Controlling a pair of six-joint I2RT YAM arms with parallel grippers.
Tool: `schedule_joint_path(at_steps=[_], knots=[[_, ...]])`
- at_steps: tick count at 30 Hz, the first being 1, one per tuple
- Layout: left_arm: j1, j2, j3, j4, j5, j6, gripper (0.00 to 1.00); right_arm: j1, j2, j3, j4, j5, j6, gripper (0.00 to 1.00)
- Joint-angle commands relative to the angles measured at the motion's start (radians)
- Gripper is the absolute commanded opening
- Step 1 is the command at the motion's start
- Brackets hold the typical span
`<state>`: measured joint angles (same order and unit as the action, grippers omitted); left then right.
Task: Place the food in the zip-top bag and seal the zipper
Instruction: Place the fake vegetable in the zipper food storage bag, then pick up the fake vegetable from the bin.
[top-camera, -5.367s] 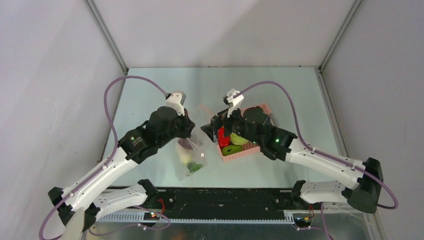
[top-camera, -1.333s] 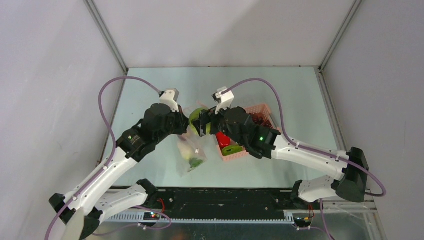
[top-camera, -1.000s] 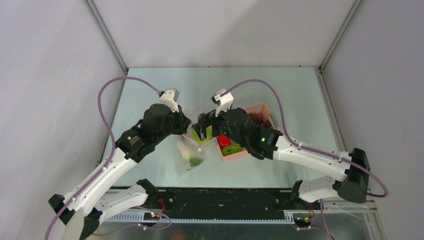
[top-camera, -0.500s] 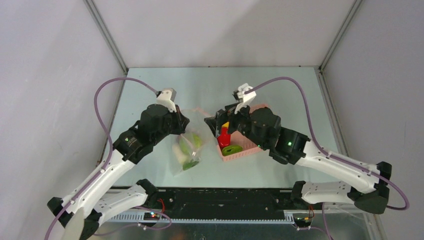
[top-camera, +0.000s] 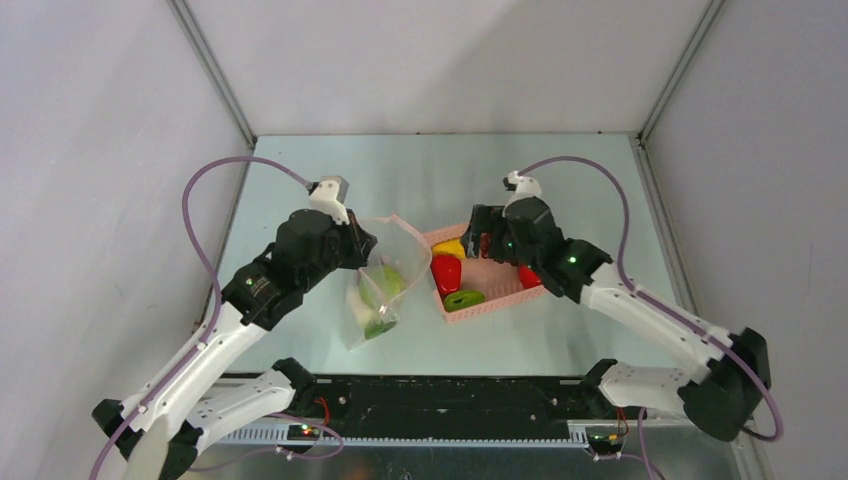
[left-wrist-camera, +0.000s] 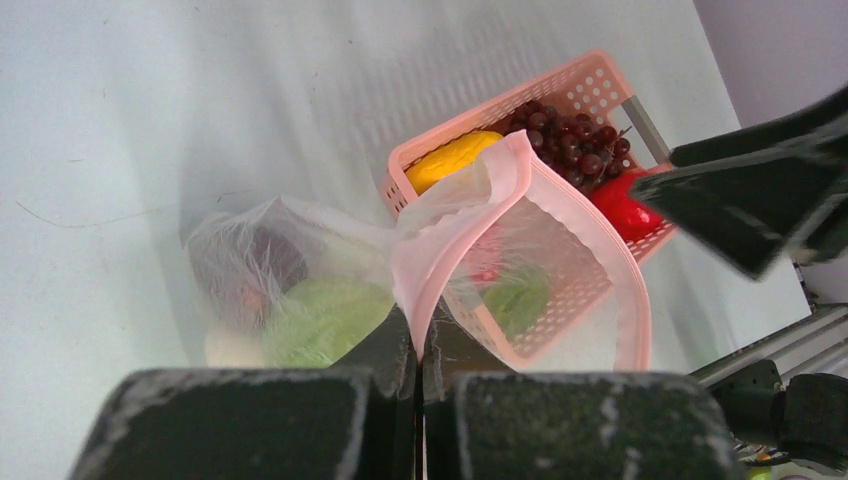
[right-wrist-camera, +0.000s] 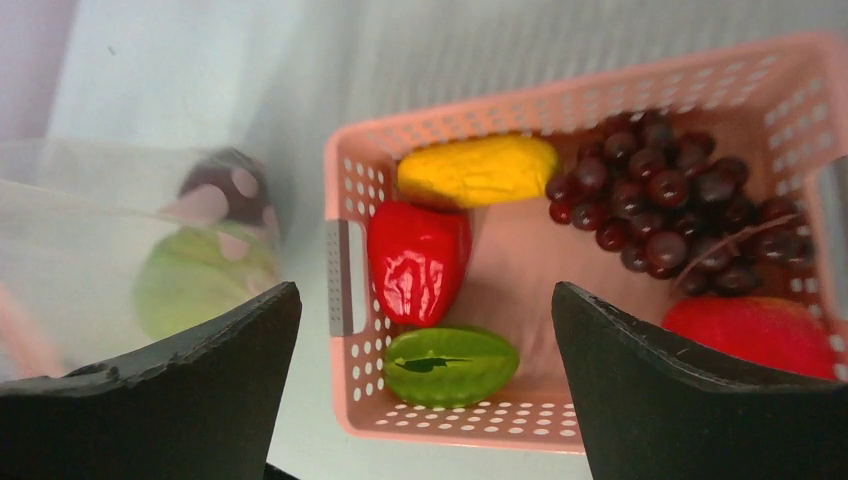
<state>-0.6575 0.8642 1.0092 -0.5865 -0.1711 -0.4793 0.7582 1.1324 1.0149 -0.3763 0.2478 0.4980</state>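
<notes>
I expect the red pepper (top-camera: 446, 274) to rest near the bag's opening when I put it in, since the leafy green piece (top-camera: 381, 286) already fills the bag's deep part.
My left gripper (left-wrist-camera: 420, 345) is shut on the pink zipper (left-wrist-camera: 520, 165) edge of the zip-top bag (top-camera: 400, 250) and holds its mouth open. Inside the bag lie a leafy green piece (left-wrist-camera: 320, 315), a dark maroon piece (left-wrist-camera: 250, 265) and a white piece (left-wrist-camera: 228, 347). My right gripper (right-wrist-camera: 425, 290) hangs open and empty above the pink basket (right-wrist-camera: 345, 195). More food lies in the basket: a yellow piece (right-wrist-camera: 475, 170), a red pepper (right-wrist-camera: 418, 255), a lime-green piece (right-wrist-camera: 450, 365), dark grapes (right-wrist-camera: 660, 200) and a red fruit (right-wrist-camera: 760, 335).
The basket (top-camera: 495, 305) sits just right of the bag on the pale green table (top-camera: 560, 180), its near left corner close to the bag's side. Grey walls enclose the table on three sides. Both arm bases stand at the near edge.
A green piece that was at the bag's mouth with my right gripper now lies inside the bag. The right gripper has drawn back rightwards over the basket. The left gripper keeps its hold.
</notes>
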Motion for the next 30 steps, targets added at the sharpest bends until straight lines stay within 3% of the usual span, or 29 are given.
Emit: schedule_joint_path(at_steps=[1,8,18,30], knots=[[0.01,-0.009,-0.011,0.047,0.007,-0.002,0.0,-0.007,0.111,-0.024,0.093,-0.091,0.053,0.99],[0.011,0.007,-0.008,0.042,0.008,-0.001,0.0,0.037,0.28,-0.014,0.207,0.024,0.23,0.99],[0.012,0.011,-0.007,0.041,0.031,0.001,0.0,0.108,0.487,0.071,0.159,0.139,0.377,0.99],[0.012,0.016,-0.01,0.048,0.059,-0.002,0.0,0.101,0.541,0.076,0.173,0.162,0.445,0.99]])
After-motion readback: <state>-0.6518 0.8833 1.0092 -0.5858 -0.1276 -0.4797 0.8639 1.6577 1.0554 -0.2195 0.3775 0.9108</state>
